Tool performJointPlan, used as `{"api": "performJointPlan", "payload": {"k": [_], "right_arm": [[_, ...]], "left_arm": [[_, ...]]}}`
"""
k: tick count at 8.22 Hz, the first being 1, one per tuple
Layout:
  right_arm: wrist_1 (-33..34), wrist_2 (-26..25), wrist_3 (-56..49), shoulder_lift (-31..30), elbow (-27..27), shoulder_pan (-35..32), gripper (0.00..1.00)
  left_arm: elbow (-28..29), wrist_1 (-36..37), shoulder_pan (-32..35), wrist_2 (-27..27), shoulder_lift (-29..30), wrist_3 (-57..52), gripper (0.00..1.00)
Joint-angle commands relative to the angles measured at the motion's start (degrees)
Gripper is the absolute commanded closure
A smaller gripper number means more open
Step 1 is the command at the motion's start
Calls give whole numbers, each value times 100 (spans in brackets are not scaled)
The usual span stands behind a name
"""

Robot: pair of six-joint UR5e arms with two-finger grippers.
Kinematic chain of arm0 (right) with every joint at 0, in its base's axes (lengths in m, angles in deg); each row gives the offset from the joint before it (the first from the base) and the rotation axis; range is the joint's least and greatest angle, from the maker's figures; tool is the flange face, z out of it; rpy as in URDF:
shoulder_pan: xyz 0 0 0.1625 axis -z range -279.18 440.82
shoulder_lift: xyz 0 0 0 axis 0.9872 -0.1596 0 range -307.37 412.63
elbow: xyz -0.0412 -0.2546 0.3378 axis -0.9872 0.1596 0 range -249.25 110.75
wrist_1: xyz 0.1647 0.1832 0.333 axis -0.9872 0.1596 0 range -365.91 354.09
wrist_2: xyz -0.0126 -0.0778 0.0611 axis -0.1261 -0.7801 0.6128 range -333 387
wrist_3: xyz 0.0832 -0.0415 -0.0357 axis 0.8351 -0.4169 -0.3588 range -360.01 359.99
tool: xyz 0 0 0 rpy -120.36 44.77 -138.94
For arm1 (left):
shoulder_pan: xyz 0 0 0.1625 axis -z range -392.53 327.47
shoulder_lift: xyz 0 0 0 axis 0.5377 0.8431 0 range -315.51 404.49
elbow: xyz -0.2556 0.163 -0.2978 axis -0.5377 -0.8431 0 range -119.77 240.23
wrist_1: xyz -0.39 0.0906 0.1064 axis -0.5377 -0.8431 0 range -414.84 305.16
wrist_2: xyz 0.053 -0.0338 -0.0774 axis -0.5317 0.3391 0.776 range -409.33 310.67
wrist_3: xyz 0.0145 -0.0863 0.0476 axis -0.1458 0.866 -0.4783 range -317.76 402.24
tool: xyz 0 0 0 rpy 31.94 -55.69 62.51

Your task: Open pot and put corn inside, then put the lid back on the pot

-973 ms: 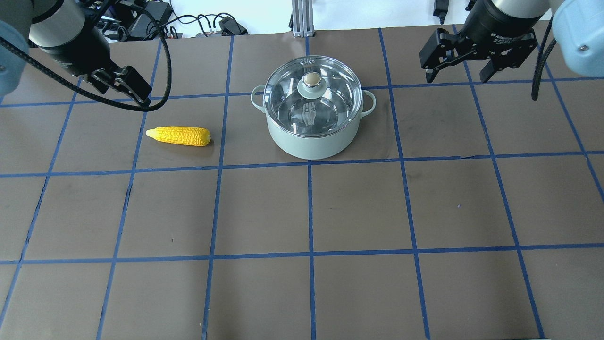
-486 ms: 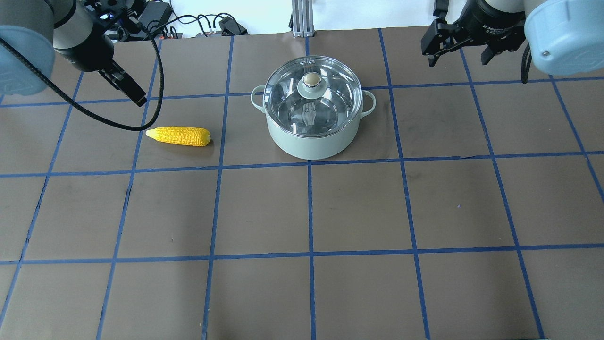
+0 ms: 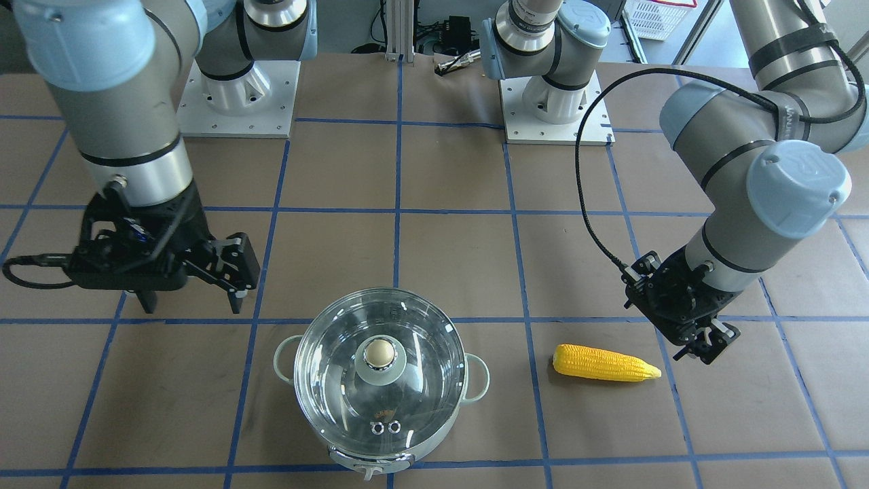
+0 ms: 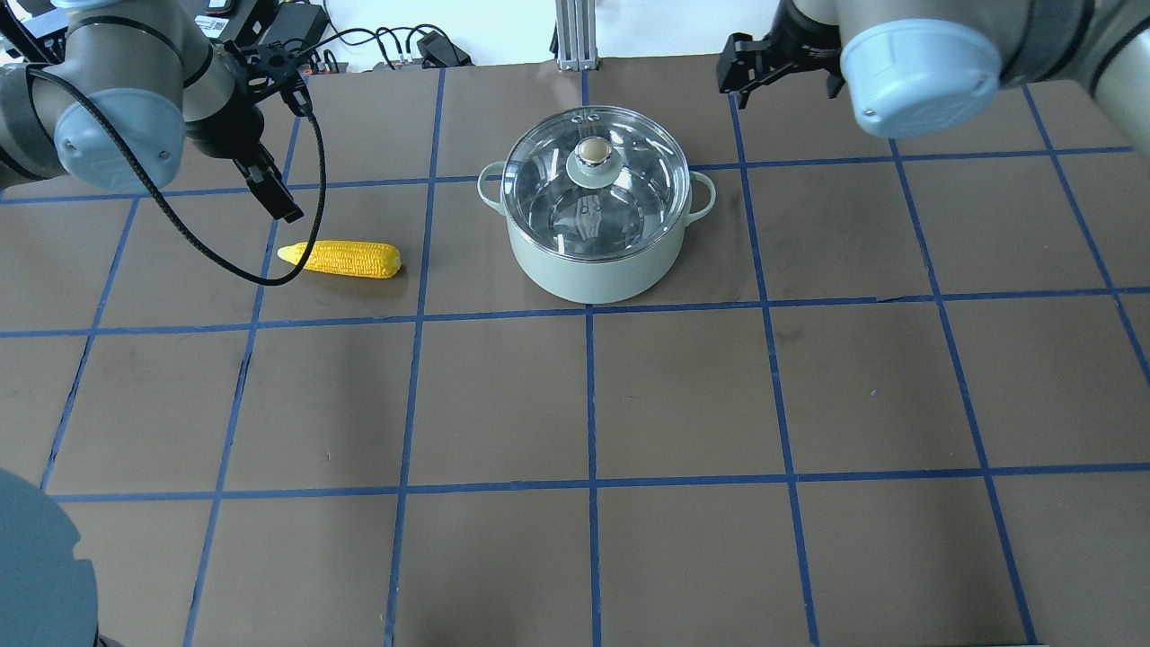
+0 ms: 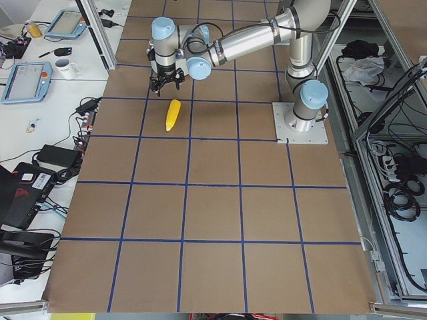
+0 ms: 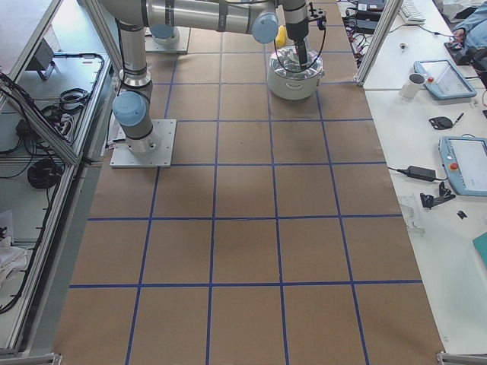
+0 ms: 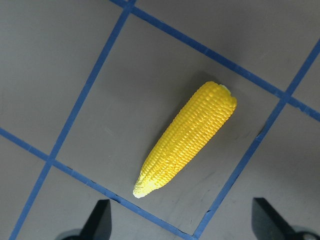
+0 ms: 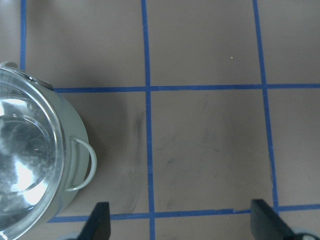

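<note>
I expect the clear glass lid (image 3: 379, 371) to sit flat over the yellow corn (image 3: 607, 363) when I lower the lid, because the corn is shorter than the pot's width.
The pale mint-green pot (image 4: 588, 270) stands at the table's far middle with the clear glass lid (image 4: 629, 193) on it, cream knob (image 4: 590, 151) up. The yellow corn (image 4: 341, 259) lies flat to the pot's left, pointed end away from the pot. My left gripper (image 3: 699, 350) is open and empty, hovering just beyond the corn's pointed end; the left wrist view shows the corn (image 7: 185, 140) ahead of its spread fingers (image 7: 100, 222). My right gripper (image 3: 191, 302) is open and empty, above the table beside the pot; the right wrist view shows the pot's side handle (image 8: 82, 165).
The brown table (image 4: 683, 395) is marked in squares by blue tape. Cables and power supplies (image 4: 296, 36) lie past the far edge. The arms' base plates (image 3: 237, 98) sit at the robot's side. The near half of the table holds nothing.
My left gripper turned and came closer to the corn's pointed end. My right gripper moved left along the table's far edge towards the pot. Pot, lid and corn have not moved.
</note>
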Motion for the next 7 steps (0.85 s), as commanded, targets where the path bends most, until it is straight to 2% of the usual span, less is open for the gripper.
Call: {"api": "performJointPlan", "payload": {"k": [1, 3, 5, 7], "right_arm": [[290, -138, 1437, 671, 383, -865, 0], [1227, -77, 1994, 1101, 383, -1314, 0], [1390, -59, 2083, 1252, 419, -1325, 0], [1390, -68, 2056, 1314, 401, -1342, 0]], "left_arm": [[-194, 9, 0, -24, 267, -959, 0], [-301, 27, 0, -356, 372, -1322, 0], [-327, 36, 0, -349, 548, -1988, 0], [-345, 463, 0, -296, 715, -2603, 0]]}}
